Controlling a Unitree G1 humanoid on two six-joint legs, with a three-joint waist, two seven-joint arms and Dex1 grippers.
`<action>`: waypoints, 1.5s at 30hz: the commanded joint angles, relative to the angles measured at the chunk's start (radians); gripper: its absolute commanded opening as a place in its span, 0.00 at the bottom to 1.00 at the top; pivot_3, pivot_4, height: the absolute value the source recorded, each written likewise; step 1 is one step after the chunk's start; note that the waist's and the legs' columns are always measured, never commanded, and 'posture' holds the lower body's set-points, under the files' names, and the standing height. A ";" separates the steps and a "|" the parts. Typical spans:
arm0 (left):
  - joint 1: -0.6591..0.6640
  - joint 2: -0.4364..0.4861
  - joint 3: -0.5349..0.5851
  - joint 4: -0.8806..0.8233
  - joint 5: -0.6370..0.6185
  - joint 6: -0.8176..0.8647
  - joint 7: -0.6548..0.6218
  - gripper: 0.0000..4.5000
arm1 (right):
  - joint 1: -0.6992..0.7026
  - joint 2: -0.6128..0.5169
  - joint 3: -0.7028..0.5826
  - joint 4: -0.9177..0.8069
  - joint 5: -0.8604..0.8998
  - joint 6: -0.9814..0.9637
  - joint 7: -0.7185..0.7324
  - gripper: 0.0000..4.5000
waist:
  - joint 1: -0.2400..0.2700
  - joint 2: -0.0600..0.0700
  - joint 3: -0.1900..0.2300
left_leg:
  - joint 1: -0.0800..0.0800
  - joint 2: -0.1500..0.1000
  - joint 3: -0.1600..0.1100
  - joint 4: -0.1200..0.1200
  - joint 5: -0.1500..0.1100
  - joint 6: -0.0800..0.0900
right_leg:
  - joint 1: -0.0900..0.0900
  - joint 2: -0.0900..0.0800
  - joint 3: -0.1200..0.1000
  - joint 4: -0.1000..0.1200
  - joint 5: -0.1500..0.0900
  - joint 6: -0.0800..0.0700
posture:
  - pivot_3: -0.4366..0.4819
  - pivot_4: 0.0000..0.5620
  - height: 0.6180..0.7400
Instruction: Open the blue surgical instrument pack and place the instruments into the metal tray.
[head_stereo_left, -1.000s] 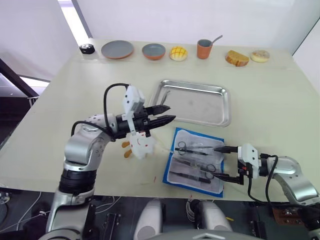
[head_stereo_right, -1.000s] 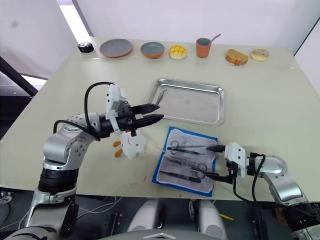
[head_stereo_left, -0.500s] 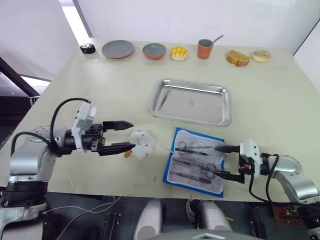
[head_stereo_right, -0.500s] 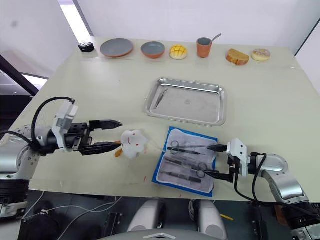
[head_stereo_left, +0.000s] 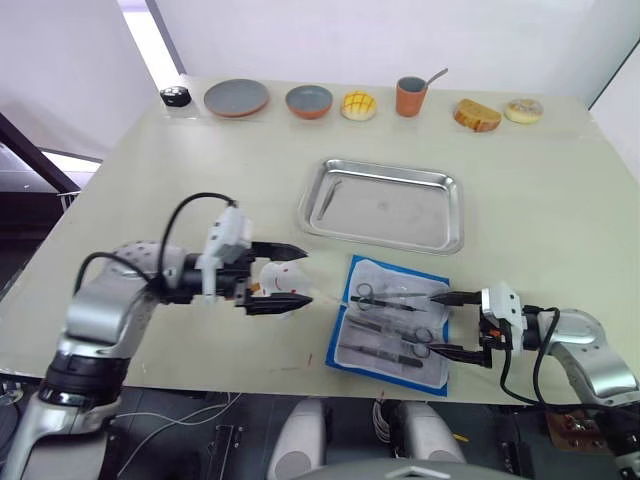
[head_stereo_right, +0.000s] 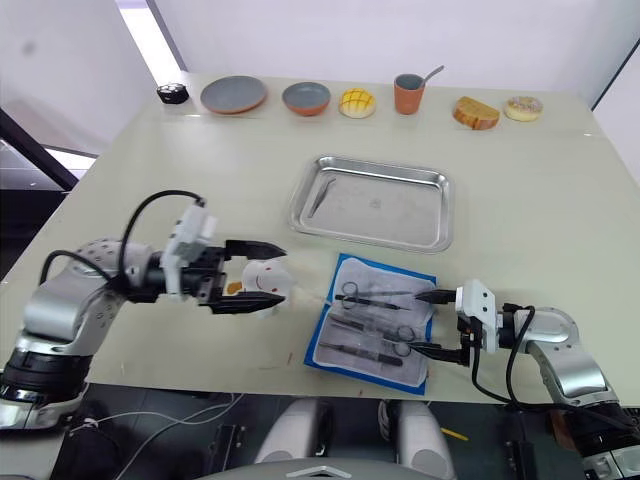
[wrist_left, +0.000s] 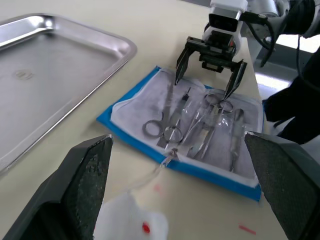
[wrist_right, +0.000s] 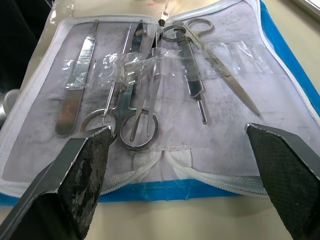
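Observation:
One ring of the scissors (head_stereo_left: 388, 302) lies over the neighbouring flat handle, so the scissors will come free and leave the flat handle lying when I lift.
The blue surgical instrument pack (head_stereo_left: 392, 322) lies open near the table's front edge, its pale lining up. Several instruments (wrist_right: 145, 75) sit under clear straps: scissors, forceps and a flat handle. My right gripper (head_stereo_left: 436, 322) is open at the pack's right edge, both fingers over the lining's right edge. Behind the pack stands the metal tray (head_stereo_left: 400, 212), with one slim tool (head_stereo_left: 334, 188) near its left rim. My left gripper (head_stereo_left: 303, 277) is open left of the pack, its fingers straddling a white toy (head_stereo_left: 278, 281).
Two grey plates (head_stereo_left: 236, 98), a yellow bun (head_stereo_left: 358, 105), an orange cup with a spoon (head_stereo_left: 408, 97) and two pastries (head_stereo_left: 474, 115) line the far edge. A small black object (head_stereo_left: 174, 96) sits at the far left.
My left arm swung away from the tray to the left, then came back right, so its open fingers now straddle the white toy. The right gripper and the pack have stayed put.

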 joint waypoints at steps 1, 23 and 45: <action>-0.133 -0.058 -0.129 -0.051 0.060 0.094 0.090 0.99 | 0.034 0.008 0.019 0.060 -0.047 0.015 -0.014 1.00 | 0.004 0.000 0.000 | 0.000 0.000 0.000 0.000 0.000 0.000 | 0.000 0.001 0.000 0.000 0.000 0.000 | 0.48 0.27 1.00; -0.370 -0.272 -0.465 0.255 0.380 -0.130 0.035 0.49 | 0.074 0.035 0.024 0.026 -0.071 0.008 -0.078 1.00 | -0.003 0.000 0.000 | 0.000 -0.001 0.001 0.001 0.000 0.000 | 0.000 0.005 0.003 0.001 0.000 0.000 | 0.48 0.27 1.00; -0.399 -0.314 -0.542 0.329 0.548 -0.124 0.031 0.49 | 0.072 0.042 0.036 0.008 -0.077 0.030 -0.110 1.00 | -0.004 0.000 0.000 | 0.001 -0.001 0.000 0.001 0.000 0.000 | 0.000 0.005 0.002 0.001 0.000 0.000 | 0.48 0.27 1.00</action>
